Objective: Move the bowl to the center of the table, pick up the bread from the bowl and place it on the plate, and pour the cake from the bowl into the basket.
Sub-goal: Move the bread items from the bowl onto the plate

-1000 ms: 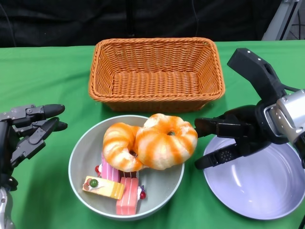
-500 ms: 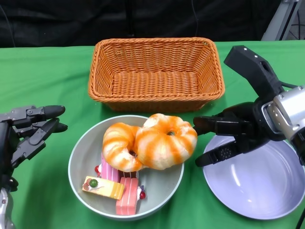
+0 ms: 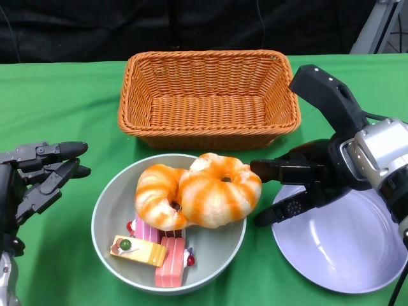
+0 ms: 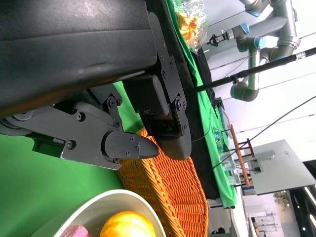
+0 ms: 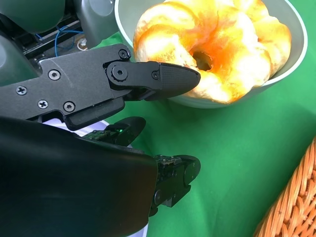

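The ring bread [image 3: 220, 190] next to the robot's right gripper overlaps the other from above, so it will come away by itself when the robot lifts it.
The grey bowl [image 3: 104, 213] sits at the table's front centre, holding two orange-and-white ring breads [image 3: 220, 191] [image 3: 155, 197] and several small cake slices [image 3: 137, 250]. My right hand [image 3: 306, 178] reaches in from the right over the plate's [image 3: 347, 248] edge, fingers spread, its upper fingertip against the right bread's side. In the right wrist view one fingertip lies against the bread [image 5: 217, 44] at the bowl [image 5: 294, 59] rim. To the left of the bowl, my left hand [image 3: 38, 175] hovers with fingertips close together and nothing in it.
The woven orange basket [image 3: 209, 95] stands behind the bowl, with nothing in it. The pale plate lies at the front right under my right forearm. Green cloth covers the table. In the left wrist view, the basket [image 4: 173, 192] and the bowl rim [image 4: 98, 207] show beyond my left hand [image 4: 128, 133].
My right hand has moved left toward the bowl and now meets the right bread, which has shifted slightly left. The left hand has stayed still.
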